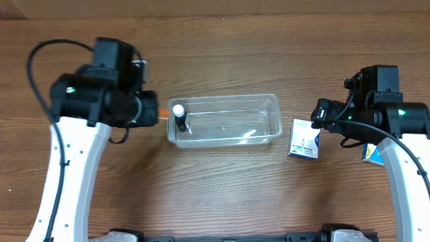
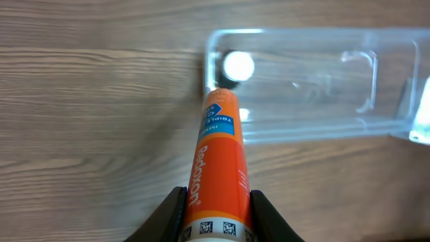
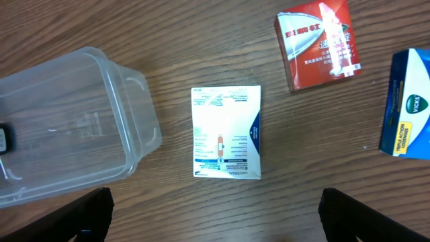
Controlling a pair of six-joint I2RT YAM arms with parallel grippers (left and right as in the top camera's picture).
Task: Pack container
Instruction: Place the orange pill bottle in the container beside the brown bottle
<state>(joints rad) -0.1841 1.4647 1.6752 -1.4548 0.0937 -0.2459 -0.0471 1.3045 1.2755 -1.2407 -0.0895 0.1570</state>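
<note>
The robot's left gripper has hold of the orange tube's top (image 2: 216, 214), and the corner (image 1: 179, 138) next to the dark bottle is open, so the robot should go on carrying the tube until it stands in that corner.
The clear container (image 1: 265, 101) lies mid-table and holds a dark bottle with a white cap (image 1: 179, 117) at its left end. My left gripper (image 2: 216, 215) is shut on an orange tube (image 2: 218, 158), held just left of the container's left wall (image 2: 211, 54), tip pointing at the bottle (image 2: 237, 66). My right gripper (image 3: 213, 218) is open and empty, above the table just right of the container (image 3: 138, 114), near a white and blue box (image 3: 226, 131) that also shows in the overhead view (image 1: 304, 140).
A red box (image 3: 317, 42) and a blue and green Vicks box (image 3: 407, 104) lie right of the white box. The Vicks box shows partly under my right arm overhead (image 1: 371, 155).
</note>
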